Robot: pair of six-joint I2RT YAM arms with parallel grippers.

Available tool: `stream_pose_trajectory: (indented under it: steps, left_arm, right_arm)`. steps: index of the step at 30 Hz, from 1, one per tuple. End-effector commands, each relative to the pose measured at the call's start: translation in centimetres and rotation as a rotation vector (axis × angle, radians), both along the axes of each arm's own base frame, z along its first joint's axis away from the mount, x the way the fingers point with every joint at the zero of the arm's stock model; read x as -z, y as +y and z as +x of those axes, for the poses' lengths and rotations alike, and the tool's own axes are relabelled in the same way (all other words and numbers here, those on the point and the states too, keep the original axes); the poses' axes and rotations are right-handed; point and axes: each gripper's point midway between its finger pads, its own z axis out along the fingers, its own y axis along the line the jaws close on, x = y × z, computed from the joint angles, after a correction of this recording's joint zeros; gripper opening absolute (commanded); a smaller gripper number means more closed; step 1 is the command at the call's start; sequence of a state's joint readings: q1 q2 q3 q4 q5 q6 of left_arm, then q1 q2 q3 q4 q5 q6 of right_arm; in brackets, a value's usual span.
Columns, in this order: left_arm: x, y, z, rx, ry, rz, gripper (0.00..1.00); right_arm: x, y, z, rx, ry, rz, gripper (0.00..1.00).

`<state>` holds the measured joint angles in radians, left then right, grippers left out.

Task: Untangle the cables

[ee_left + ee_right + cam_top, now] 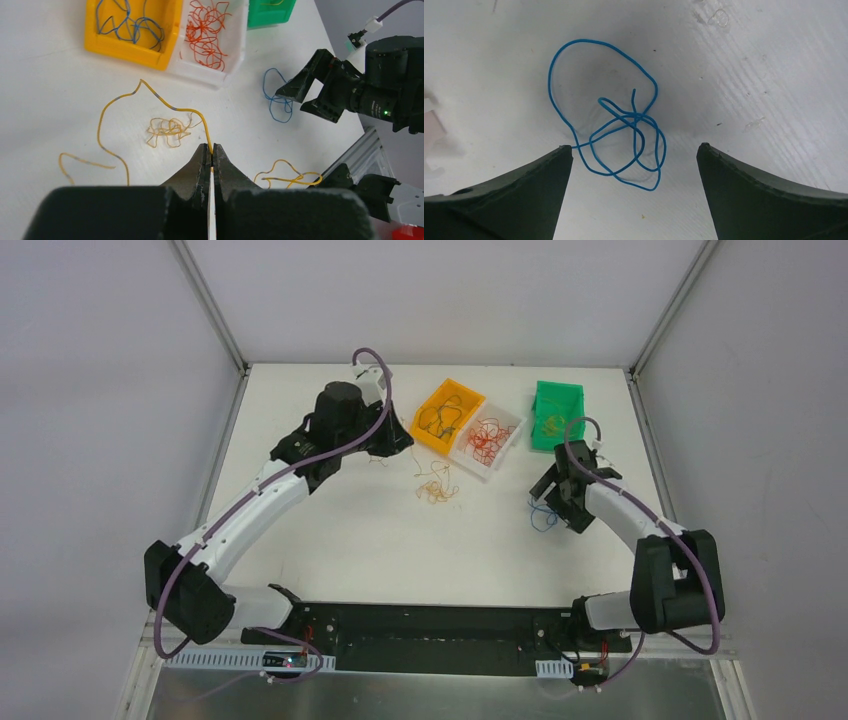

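The blue wire is a long way from the orange bin, so the robot's right gripper should first put that wire nearer and then take the left gripper's yellow wire to the green bin.
My left gripper is shut on a long yellow wire with grey bands that curls away over the table to the left. A small pale-orange clump lies just beyond its tips and also shows in the top view. Two more parts of the held yellow wire hang loose, one at the left and one at the right. My right gripper is open and low over a looped blue wire, which lies between and just ahead of its fingertips. The blue wire also shows in the top view.
Three bins stand at the back: an orange one with blue wires, a white one with red wires, and a green one with yellowish wires. The right gripper shows in the left wrist view beside the blue wire.
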<state>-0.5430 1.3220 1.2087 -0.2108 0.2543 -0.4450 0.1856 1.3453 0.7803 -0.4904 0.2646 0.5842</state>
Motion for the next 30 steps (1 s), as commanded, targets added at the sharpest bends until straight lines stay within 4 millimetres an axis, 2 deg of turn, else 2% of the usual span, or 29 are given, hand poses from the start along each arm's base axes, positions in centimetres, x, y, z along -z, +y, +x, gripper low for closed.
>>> stream_pose_trajectory:
  steps: [1, 8, 10, 12, 13, 14, 15, 16, 18, 23, 25, 30]
  left_arm:
    - [-1.3, 3.1, -0.8, -0.084, -0.103, 0.060, 0.00]
    - [0.8, 7.2, -3.3, -0.193, -0.107, 0.121, 0.00]
    - [1.4, 8.0, -3.8, -0.220, -0.105, 0.134, 0.00]
    - [1.6, 8.8, -4.0, -0.248, -0.110, 0.146, 0.00]
    - [1.7, 9.0, -4.1, -0.254, -0.112, 0.150, 0.00]
    - [1.7, 9.2, -4.2, -0.259, -0.114, 0.154, 0.00]
    - [1.5, 9.3, -4.3, -0.259, -0.116, 0.155, 0.00]
    - [1.4, 9.3, -4.4, -0.256, -0.117, 0.153, 0.00]
    - [1.1, 9.1, -4.6, -0.242, -0.115, 0.146, 0.00]
    - [0.4, 9.0, -5.2, -0.221, -0.119, 0.130, 0.00]
    - [0.2, 9.1, -5.4, -0.221, -0.124, 0.129, 0.00]
    - [-0.3, 9.5, -5.7, -0.232, -0.138, 0.125, 0.00]
  right_arm:
    - [1.3, 0.8, 1.0, 0.030, 0.024, 0.041, 0.99]
    - [3.3, 1.3, 1.5, 0.043, 0.073, 0.052, 0.87]
    - [3.7, 1.7, 1.6, 0.036, 0.085, 0.061, 0.79]
    - [3.8, 2.2, 1.9, 0.014, 0.089, 0.074, 0.63]
    - [3.6, 2.6, 2.1, -0.003, 0.083, 0.088, 0.50]
    - [3.3, 3.0, 2.2, -0.023, 0.073, 0.106, 0.33]
    - [2.9, 3.5, 2.5, -0.045, 0.058, 0.127, 0.11]
    - [2.5, 3.8, 2.6, -0.057, 0.047, 0.143, 0.00]
    - [1.3, 4.4, 2.6, -0.082, 0.020, 0.164, 0.00]
    - [-3.7, 7.3, 2.4, -0.219, -0.096, 0.191, 0.00]
    - [-6.4, 9.3, 1.8, -0.289, -0.139, 0.219, 0.00]
    - [-13.4, 17.0, 0.0, -0.507, -0.300, 0.332, 0.03]
